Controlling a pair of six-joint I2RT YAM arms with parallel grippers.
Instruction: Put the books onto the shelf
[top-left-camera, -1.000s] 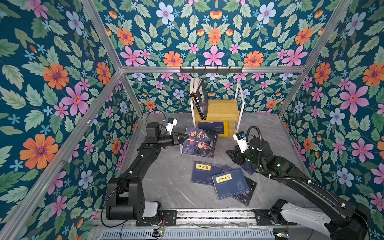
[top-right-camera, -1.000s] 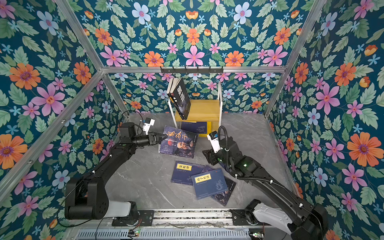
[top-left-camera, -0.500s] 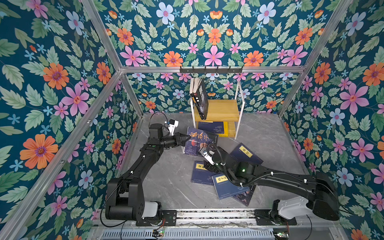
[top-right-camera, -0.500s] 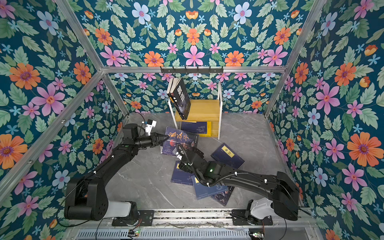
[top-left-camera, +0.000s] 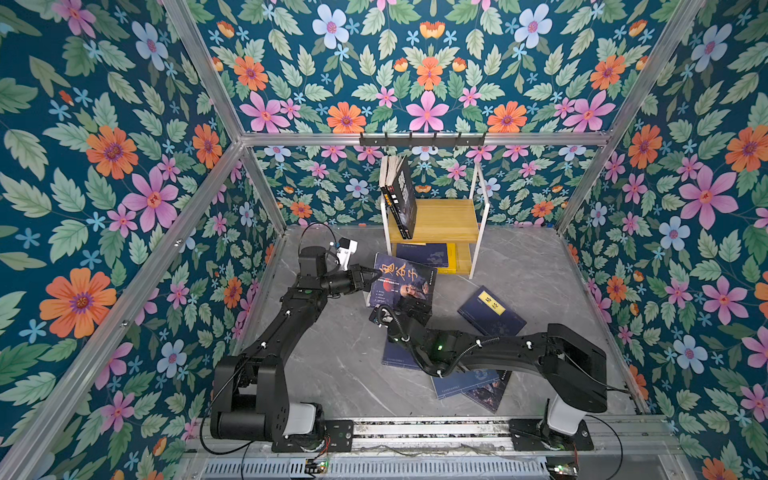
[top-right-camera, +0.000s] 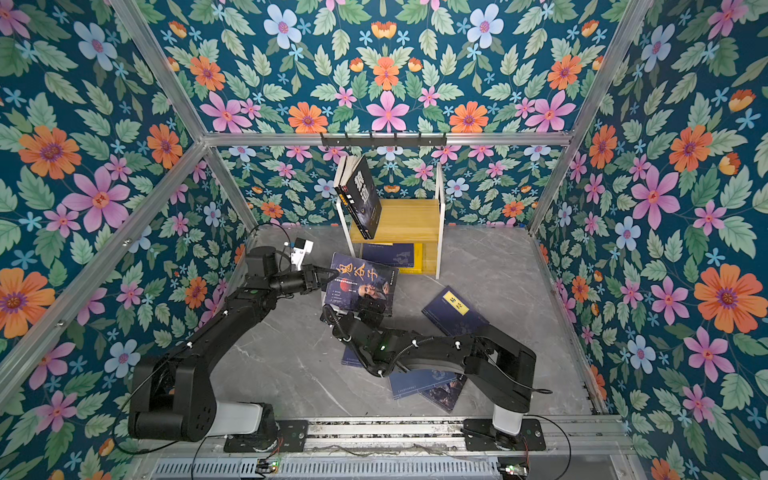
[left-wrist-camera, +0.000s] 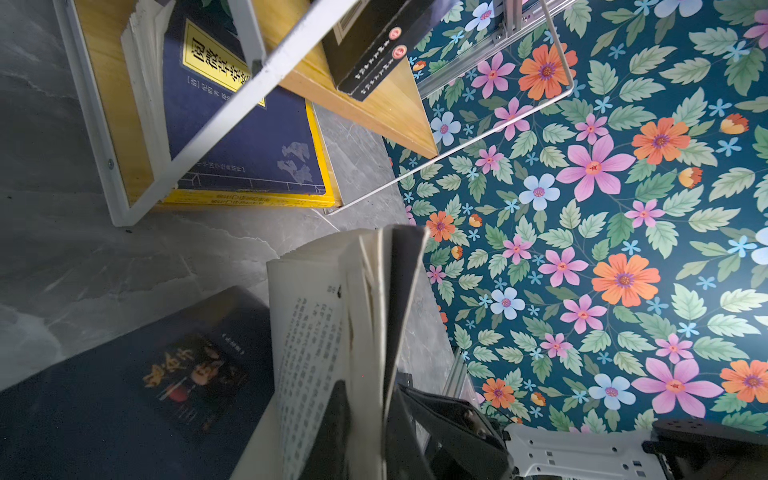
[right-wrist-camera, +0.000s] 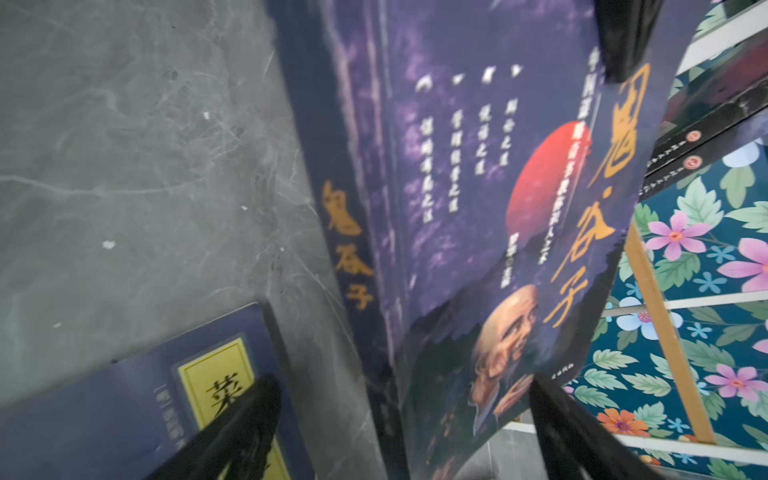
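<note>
The robot's left gripper holds the dark book by its cover and some pages (left-wrist-camera: 364, 344), so next the right gripper takes hold of the spine (right-wrist-camera: 380, 360) and sets the book upright on the shelf.
A dark book (top-left-camera: 401, 282) with orange Chinese characters hangs tilted above the floor in front of the shelf (top-left-camera: 440, 220). My left gripper (top-left-camera: 371, 275) is shut on its cover and some pages (left-wrist-camera: 365, 332). My right gripper (top-left-camera: 409, 309) is open at the book's lower edge, its fingers (right-wrist-camera: 249, 407) standing either side of the cover's corner (right-wrist-camera: 478, 208). Two dark books (top-left-camera: 401, 195) lean on the shelf's top board. On the lower board a navy book (left-wrist-camera: 249, 137) lies on yellow ones. Another navy book (top-left-camera: 490, 311) with a yellow label lies on the floor at the right.
More navy and dark books (top-left-camera: 469, 382) lie on the grey floor under my right arm, one (right-wrist-camera: 124, 407) beside the right fingers. A black hook rail (top-left-camera: 422, 139) runs above the shelf. Floral walls with aluminium posts close in three sides.
My right arm let go of a navy book at the right, opened, and swung left to the lower edge of the dark book. The left gripper kept hold of that book.
</note>
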